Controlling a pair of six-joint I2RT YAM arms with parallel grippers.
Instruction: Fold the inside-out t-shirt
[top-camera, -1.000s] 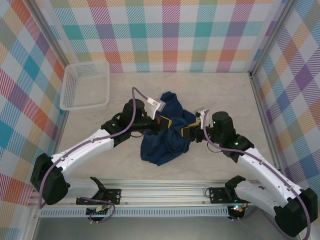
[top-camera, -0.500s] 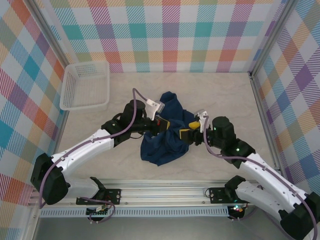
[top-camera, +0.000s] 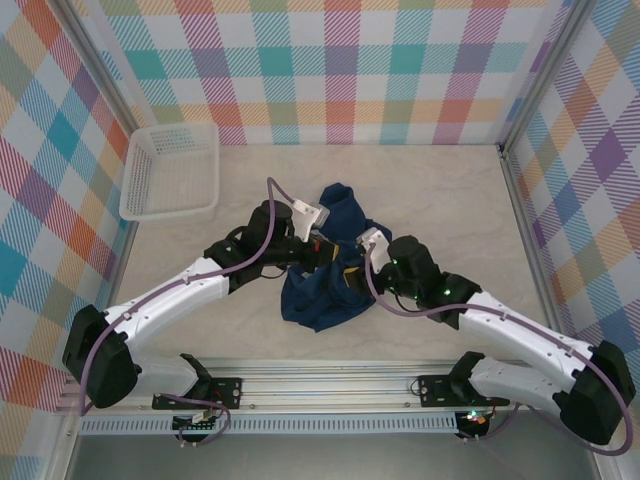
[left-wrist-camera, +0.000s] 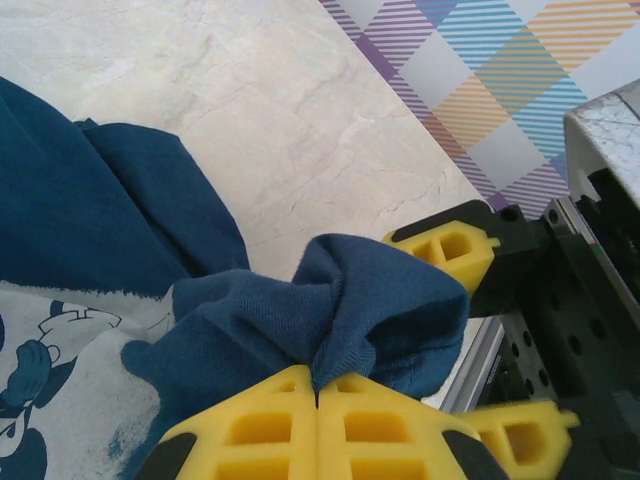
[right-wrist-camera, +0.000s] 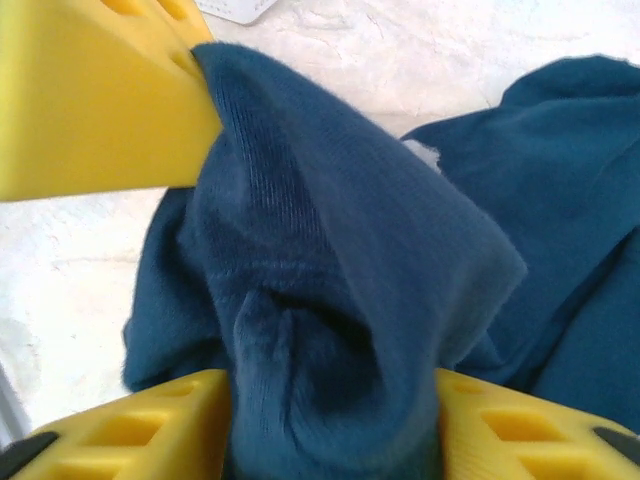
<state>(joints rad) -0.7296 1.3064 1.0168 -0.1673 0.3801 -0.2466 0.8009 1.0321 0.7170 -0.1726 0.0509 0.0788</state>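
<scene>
My left gripper is pinching the raised fold in a heap (left-wrist-camera: 335, 318). Next, my right gripper grabs the fold (right-wrist-camera: 335, 370) while my left gripper opens and takes hold of the t-shirt's edge.
The inside-out t-shirt (top-camera: 318, 292) is a dark navy heap in the middle of the table, and its pale print (left-wrist-camera: 40, 350) shows in the left wrist view. My left gripper (top-camera: 326, 248) (left-wrist-camera: 318, 378) is shut on a raised fold of the cloth (left-wrist-camera: 370, 300). My right gripper (top-camera: 352, 272) (right-wrist-camera: 335, 400) has come in right beside it. Its yellow fingers (right-wrist-camera: 150, 420) stand apart around a loose, hollow bunch of that same fold (right-wrist-camera: 330, 300), which touches both of them. The left gripper's yellow finger (right-wrist-camera: 90, 100) shows at the top left of the right wrist view.
A white mesh basket (top-camera: 135, 165) stands at the back left of the table. Plaid walls close in the back and both sides. The metal rail (top-camera: 320, 385) with the arm bases runs along the near edge.
My right arm has swung left across the shirt until its gripper meets the left one, and its jaws have narrowed around the fold. The left gripper has kept its hold and place.
</scene>
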